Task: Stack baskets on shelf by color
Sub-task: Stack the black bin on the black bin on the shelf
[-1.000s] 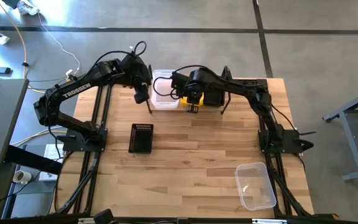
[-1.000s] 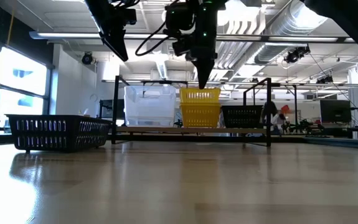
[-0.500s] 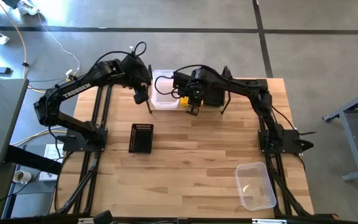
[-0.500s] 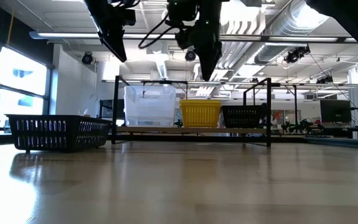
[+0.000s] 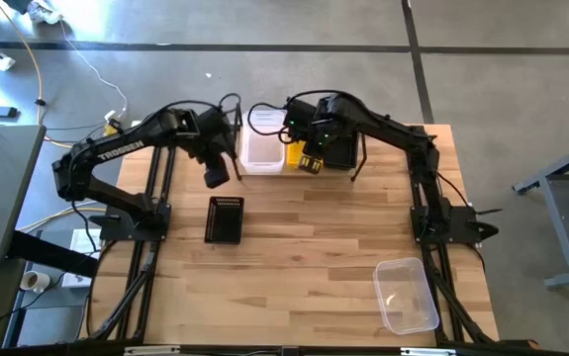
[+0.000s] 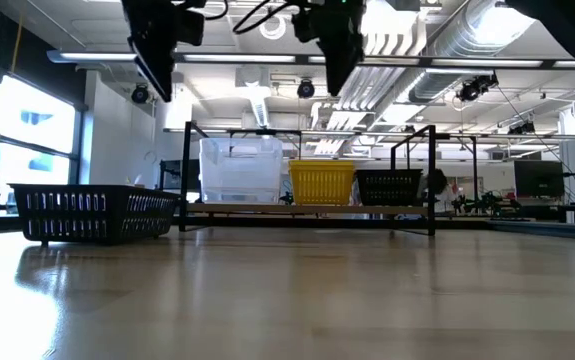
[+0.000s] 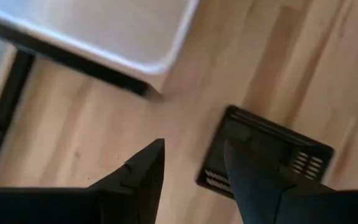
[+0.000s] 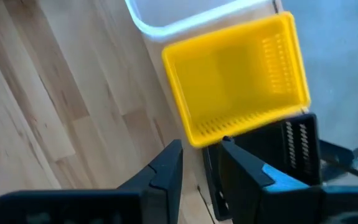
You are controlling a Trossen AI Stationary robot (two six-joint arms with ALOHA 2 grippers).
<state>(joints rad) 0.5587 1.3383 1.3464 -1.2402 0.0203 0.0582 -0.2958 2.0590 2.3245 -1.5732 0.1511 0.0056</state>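
The lone black basket [image 5: 225,220] stands upright and the tabletop beside its long rim is clear, so my left gripper keeps going toward that rim [image 5: 209,211] until its fingers are on both sides of it.
The shelf [image 6: 267,209] stands at the table's far edge. On it sit a clear basket stack [image 5: 262,148], yellow baskets [image 5: 301,154] in the middle and black baskets [image 5: 339,150] on the right. A lone black basket [image 5: 225,220] rests on its base on the table's left half. A clear basket [image 5: 406,294] lies near the right near corner. My left gripper [image 7: 194,163] is open in the air between the shelf's left end and the lone black basket [image 7: 272,155]. My right gripper [image 8: 200,152] is open above the near rim of the yellow baskets [image 8: 238,81].
The shelf's upright black rod frames [image 6: 189,175] stand at both ends, beside the outer stacks. Bare wooden tabletop [image 5: 314,257] stretches across the middle and near part. Both arms' bases stand at the table's left and right edges.
The right gripper has come away from the yellow basket, which has dropped lower into its stack on the shelf. That gripper has then risen and drawn back toward the far edge. The left gripper has moved from the shelf's left end toward the near edge, closer to the lone black basket.
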